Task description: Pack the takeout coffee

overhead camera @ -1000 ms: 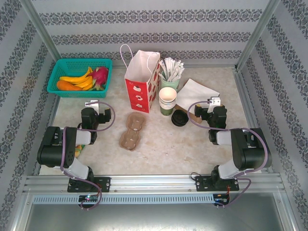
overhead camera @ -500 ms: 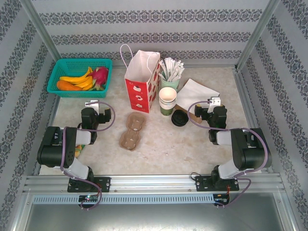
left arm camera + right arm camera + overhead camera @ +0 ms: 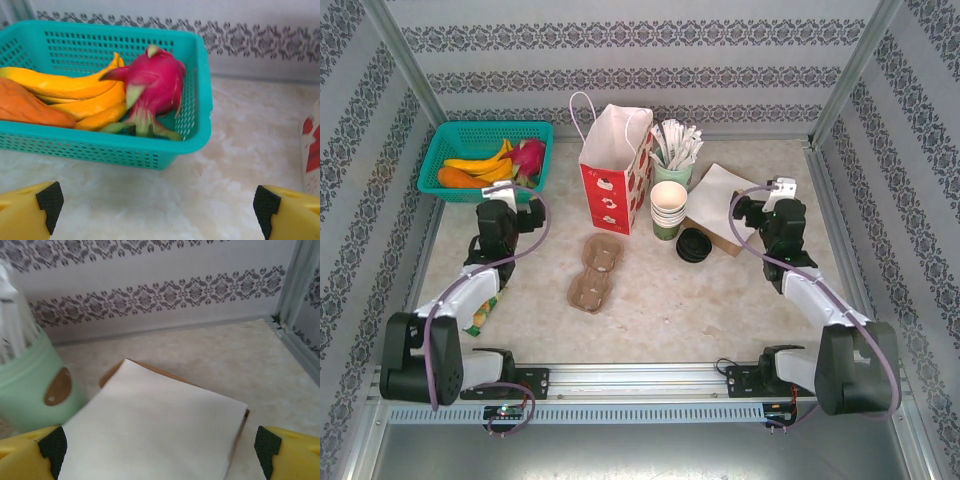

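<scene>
My right gripper is on its way to the top cup's rim, and the top cup's cream rim (image 3: 669, 196) faces up, clear of the lids. The gripper keeps going and closes across the rim's side (image 3: 686, 199).
The takeout coffee cup (image 3: 669, 209), green-walled with a cream rim, stands upright mid-table on a short stack, right of the red-and-white bag. Black round lids (image 3: 695, 245) lie just right of it. The brown two-well pulp tray (image 3: 595, 272) lies flat in front of the bag. My left gripper (image 3: 510, 210) hovers open near the teal basket, far left of the tray; its yellow fingers (image 3: 30, 212) stand wide over bare table, the gripper (image 3: 157, 205) holding nothing. My right gripper (image 3: 755, 208) is open right of the lids, the gripper (image 3: 159, 447) over a white napkin stack (image 3: 150, 435).
The red-and-white paper bag (image 3: 615, 170) stands open at the back centre. Behind the cup stands a pale green cup of wrapped straws (image 3: 672, 150). A teal basket (image 3: 450, 140) of fruit (image 3: 150, 90) sits back left. A snack packet (image 3: 480, 312) lies under the left arm.
Both arms have stretched out away from their bases. The left gripper moved toward the teal basket and the right gripper toward the napkins. Both stayed open.
</scene>
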Controlling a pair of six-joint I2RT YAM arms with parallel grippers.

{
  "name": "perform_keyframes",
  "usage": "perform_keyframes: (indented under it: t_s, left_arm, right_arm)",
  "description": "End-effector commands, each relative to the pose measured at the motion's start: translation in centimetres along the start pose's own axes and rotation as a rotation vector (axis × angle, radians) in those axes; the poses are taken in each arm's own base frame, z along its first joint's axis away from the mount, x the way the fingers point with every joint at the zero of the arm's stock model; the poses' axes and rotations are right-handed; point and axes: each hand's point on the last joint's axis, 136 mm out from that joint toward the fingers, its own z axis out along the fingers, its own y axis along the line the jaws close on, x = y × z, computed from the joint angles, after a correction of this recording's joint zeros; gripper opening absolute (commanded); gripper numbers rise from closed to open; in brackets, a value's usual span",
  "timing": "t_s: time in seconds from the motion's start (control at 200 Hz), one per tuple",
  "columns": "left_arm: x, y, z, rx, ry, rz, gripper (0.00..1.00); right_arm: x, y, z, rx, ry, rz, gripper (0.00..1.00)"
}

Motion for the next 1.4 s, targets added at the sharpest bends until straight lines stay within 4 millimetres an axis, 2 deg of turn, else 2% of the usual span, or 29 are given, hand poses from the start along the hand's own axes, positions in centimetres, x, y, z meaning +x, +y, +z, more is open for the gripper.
perform_keyframes:
  t_s: [0.0, 0.075, 0.17, 0.29, 0.395, 0.51, 0.654, 0.774, 0.919, 1.009, 1.194, 1.259, 1.399]
  left_arm:
    - [-2.0, 0.7, -2.6, -0.057, 0.018, -0.187, 0.99]
    - [-3.4, 0.2, -4.3, -0.020, 0.003, -0.286, 0.99]
    - [-4.7, -1.9, -5.8, 0.097, 0.021, -0.316, 0.99]
    - [-5.7, -5.4, -7.0, 0.249, 0.062, -0.278, 0.99]
    - [-6.2, -9.5, -8.0, 0.362, 0.078, -0.190, 1.00]
    - [-6.0, -13.7, -9.1, 0.465, 0.079, -0.107, 1.00]
    - [-5.5, -17.0, -10.4, 0.572, 0.092, -0.053, 0.99]
    - [-4.8, -17.9, -10.8, 0.611, 0.095, -0.023, 0.99]
    - [-3.3, -18.9, -10.5, 0.661, 0.113, -0.063, 0.99]
    - [-2.7, -19.7, -10.7, 0.678, 0.139, -0.013, 0.99]
    - [-3.3, -18.5, -10.2, 0.579, 0.140, -0.022, 0.99]
    - [-2.7, -18.0, -9.7, 0.539, 0.172, -0.054, 0.99]
    - [-2.0, -18.3, -9.2, 0.534, 0.213, -0.053, 0.99]
  right_arm:
    - [0.3, 2.8, -0.8, -0.098, 0.112, 0.160, 0.98]
    - [-0.5, 4.6, -1.1, -0.166, 0.144, 0.245, 0.98]
    - [-1.1, 6.8, -1.3, -0.258, 0.204, 0.325, 0.98]
    - [-1.3, 8.4, -1.1, -0.305, 0.282, 0.396, 0.98]
    - [-1.2, 10.0, -0.7, -0.333, 0.356, 0.425, 0.98]
    - [-0.6, 11.4, -0.3, -0.298, 0.442, 0.338, 0.98]
    - [0.3, 12.7, 0.0, -0.191, 0.553, 0.144, 0.98]
    - [0.8, 13.7, 0.2, -0.127, 0.628, 0.012, 0.93]
    - [1.1, 14.7, 0.6, -0.073, 0.712, -0.059, 0.86]
    - [1.5, 15.2, 0.7, -0.056, 0.747, -0.081, 0.81]
    - [2.6, 15.4, 0.9, -0.038, 0.826, -0.097, 0.66]
    - [2.8, 15.6, 1.0, -0.041, 0.842, -0.108, 0.60]
    - [3.0, 16.0, 1.4, -0.043, 0.859, -0.115, 0.49]
